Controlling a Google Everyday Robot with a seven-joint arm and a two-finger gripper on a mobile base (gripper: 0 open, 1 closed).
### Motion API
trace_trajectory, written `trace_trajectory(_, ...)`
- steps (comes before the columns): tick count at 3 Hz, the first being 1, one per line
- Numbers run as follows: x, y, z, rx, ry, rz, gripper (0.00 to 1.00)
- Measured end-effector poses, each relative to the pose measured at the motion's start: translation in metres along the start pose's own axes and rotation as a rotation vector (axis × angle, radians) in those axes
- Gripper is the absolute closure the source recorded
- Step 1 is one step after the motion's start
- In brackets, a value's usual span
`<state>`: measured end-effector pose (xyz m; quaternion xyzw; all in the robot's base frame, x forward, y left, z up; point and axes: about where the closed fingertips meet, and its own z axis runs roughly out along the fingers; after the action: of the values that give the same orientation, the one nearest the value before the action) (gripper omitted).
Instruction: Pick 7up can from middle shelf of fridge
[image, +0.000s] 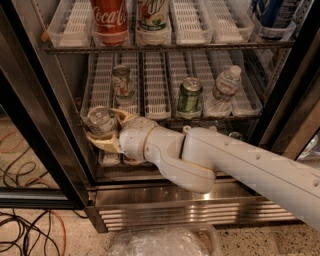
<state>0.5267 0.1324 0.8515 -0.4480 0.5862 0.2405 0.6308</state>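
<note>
The 7up can in my gripper is next to the fridge's side frame (72, 112). I need to move the can toward the shelf's middle lane (154, 92) before I take it out.
The fridge (200, 210) stands open in front of me. My gripper (103, 129) is shut on the 7up can (101, 120), a silvery can with a shiny lid. It holds the can upright at the front left edge of the middle shelf (156, 85). One tan finger (106, 145) shows below the can and the other (123, 116) on its right side. My white arm comes in from the lower right. A second silvery can (122, 82) stands farther back in the same lane area.
A green can (189, 95) and a clear water bottle (223, 90) stand on the middle shelf to the right. A Coca-Cola can (109, 17) and another can (152, 14) stand above. Cables (25, 230) lie on the floor left; a plastic bag (165, 242) lies below.
</note>
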Motion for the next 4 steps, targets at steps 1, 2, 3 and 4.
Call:
trace_trajectory(1, -0.011, 0.014, -0.015, -0.085, 0.004, -0.008, 1.00)
trace_trajectory(2, 0.011, -0.014, -0.050, -0.081, 0.050, 0.055, 1.00)
trace_trajectory(3, 0.051, -0.063, -0.112, 0.002, 0.113, 0.123, 1.00)
trace_trajectory(4, 0.051, -0.063, -0.112, 0.002, 0.113, 0.123, 1.00)
